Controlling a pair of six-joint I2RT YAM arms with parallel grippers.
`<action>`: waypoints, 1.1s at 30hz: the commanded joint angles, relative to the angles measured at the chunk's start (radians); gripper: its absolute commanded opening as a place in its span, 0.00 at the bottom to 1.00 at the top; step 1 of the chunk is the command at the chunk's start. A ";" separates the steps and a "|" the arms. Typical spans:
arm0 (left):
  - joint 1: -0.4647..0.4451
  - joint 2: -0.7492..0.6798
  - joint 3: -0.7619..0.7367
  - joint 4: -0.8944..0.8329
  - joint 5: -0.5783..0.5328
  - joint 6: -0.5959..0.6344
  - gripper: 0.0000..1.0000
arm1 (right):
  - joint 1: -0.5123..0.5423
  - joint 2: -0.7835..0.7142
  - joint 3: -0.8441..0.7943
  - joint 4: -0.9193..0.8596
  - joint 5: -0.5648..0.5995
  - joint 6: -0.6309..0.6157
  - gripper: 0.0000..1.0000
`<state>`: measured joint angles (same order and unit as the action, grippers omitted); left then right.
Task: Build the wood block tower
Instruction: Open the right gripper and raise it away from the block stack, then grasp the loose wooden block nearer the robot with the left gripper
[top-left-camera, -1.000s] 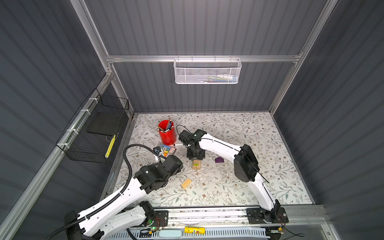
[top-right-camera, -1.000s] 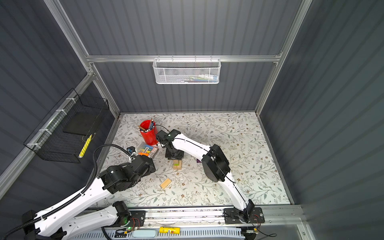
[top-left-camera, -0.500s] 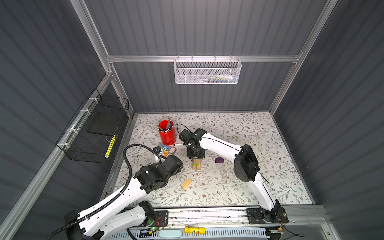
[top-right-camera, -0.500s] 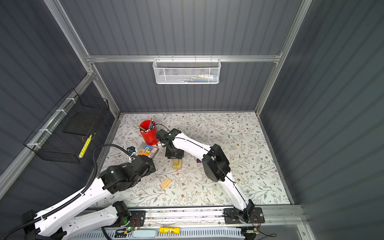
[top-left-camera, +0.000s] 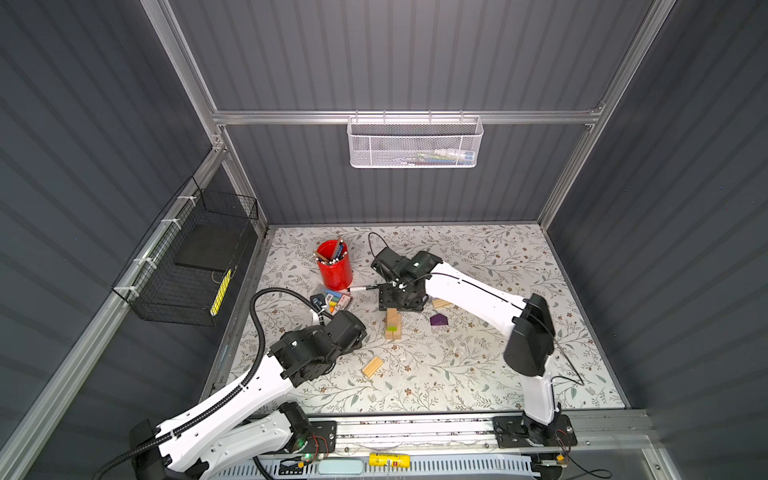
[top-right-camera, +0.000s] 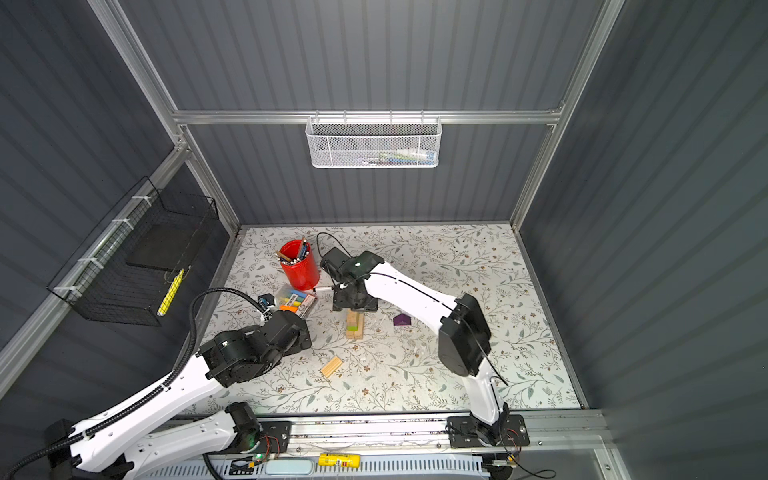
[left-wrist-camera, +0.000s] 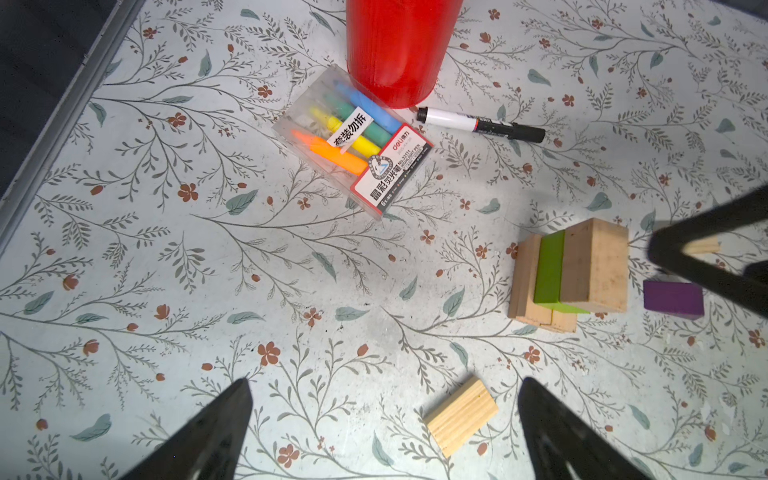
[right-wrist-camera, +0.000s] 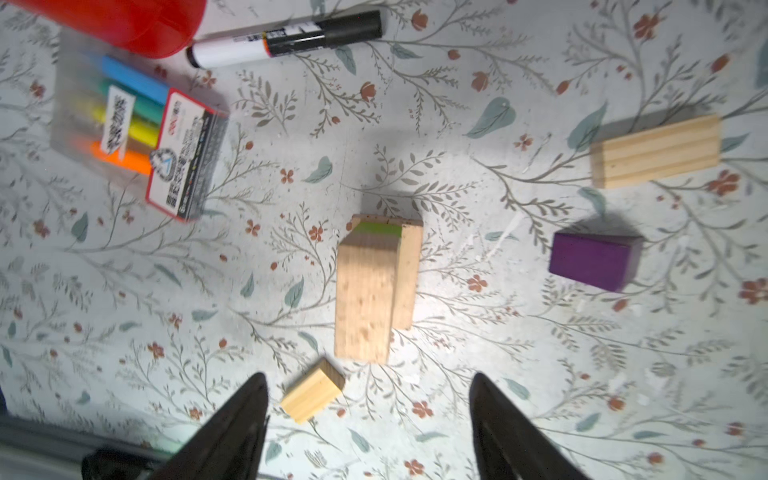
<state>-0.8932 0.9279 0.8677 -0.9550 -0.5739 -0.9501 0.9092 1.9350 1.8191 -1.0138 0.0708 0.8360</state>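
The tower's top brick (top-left-camera: 391, 314) has my right gripper hanging open over it, so that gripper should move away while my left gripper brings the front grooved block (top-left-camera: 372, 367) there.
The tower (top-left-camera: 393, 326) (top-right-camera: 354, 325) stands mid-floor, pale wood bricks with a lime-green layer and a plain wood brick on top (right-wrist-camera: 365, 291) (left-wrist-camera: 590, 266). My right gripper (right-wrist-camera: 368, 378) hangs just above it, open, with nothing between its fingers. The purple block (top-left-camera: 438, 319) (right-wrist-camera: 592, 259) lies just right of the tower. One grooved wood block (top-left-camera: 372, 367) (left-wrist-camera: 461, 415) lies nearer the front, another (top-left-camera: 441, 303) (right-wrist-camera: 656, 151) behind the purple one. My left gripper (left-wrist-camera: 384, 382) is open and empty, hovering left of the tower with the front grooved block beneath it.
A red pen cup (top-left-camera: 335, 270) stands at the back left, a highlighter packet (top-left-camera: 334, 300) and a black-capped marker (left-wrist-camera: 482, 124) beside it. A black wire basket (top-left-camera: 191, 266) hangs on the left wall, a white one (top-left-camera: 415, 143) on the back wall.
My right gripper's jaws have opened and lifted, leaving the top wood brick on the tower. The left arm has not moved.
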 joint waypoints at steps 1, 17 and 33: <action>0.008 0.007 -0.001 -0.002 0.087 0.103 1.00 | -0.003 -0.099 -0.141 0.102 -0.003 -0.060 0.84; 0.002 0.133 -0.142 0.271 0.414 0.256 0.94 | -0.007 -0.584 -0.825 0.553 -0.058 -0.180 0.99; -0.011 0.290 -0.236 0.485 0.466 0.291 0.73 | -0.035 -0.767 -1.060 0.788 -0.042 -0.138 0.99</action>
<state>-0.8970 1.1992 0.6437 -0.5102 -0.1287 -0.6792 0.8829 1.1885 0.7773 -0.2600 0.0135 0.6876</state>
